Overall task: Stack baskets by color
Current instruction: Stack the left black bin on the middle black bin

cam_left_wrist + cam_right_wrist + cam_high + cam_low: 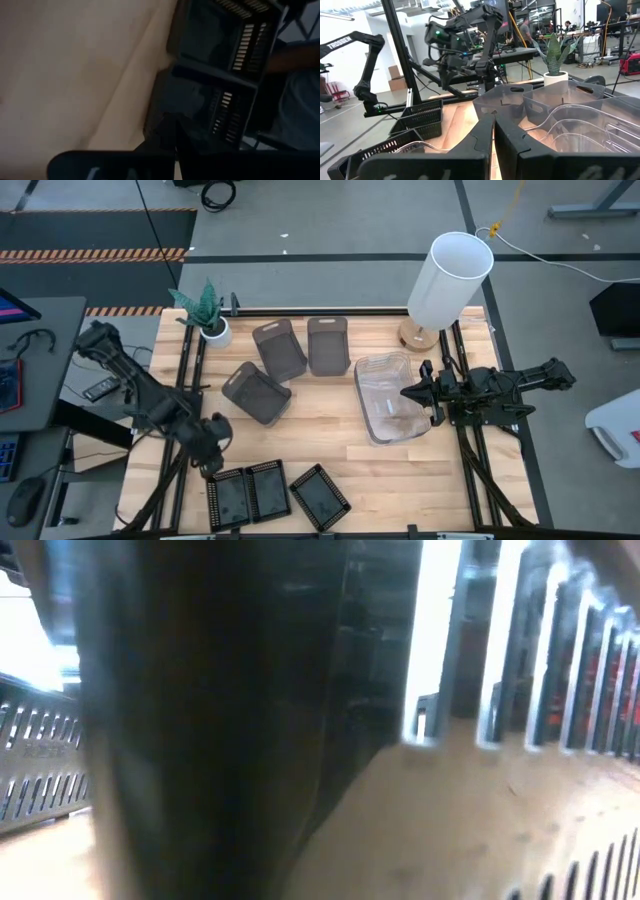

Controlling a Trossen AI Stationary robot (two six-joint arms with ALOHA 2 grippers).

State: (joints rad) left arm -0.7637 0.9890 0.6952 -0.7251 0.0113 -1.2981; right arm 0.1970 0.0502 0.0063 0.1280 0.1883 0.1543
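The floors (pixel 268 491) of the baskets are narrower than their open rims. The leftmost black basket (pixel 229 500) should nest down inside the middle black basket when I lower it in.
Three flat black mesh baskets (pixel 230 498), (pixel 268 488), (pixel 320 496) lie side by side at the table's near edge. My left gripper (pixel 212 465) is shut, slants down and hangs over the far left corner of the leftmost one (pixel 205 107). Three smoky grey baskets (pixel 257 392), (pixel 280 350), (pixel 328 345) stand apart at the far middle. The clear baskets (pixel 390 395) sit nested right of centre. My right gripper (pixel 408 392) is shut and level, pointing toward the table's left beside their right rim (pixel 580 125). The low view is mostly blocked by a black basket (pixel 40 765) close to the camera.
A tall white cylinder (pixel 450 280) stands on a wooden foot at the far right. A small white plant pot (pixel 213 330) stands at the far left. Bare wooden table (pixel 400 480) lies at the near right and between the grey and black baskets.
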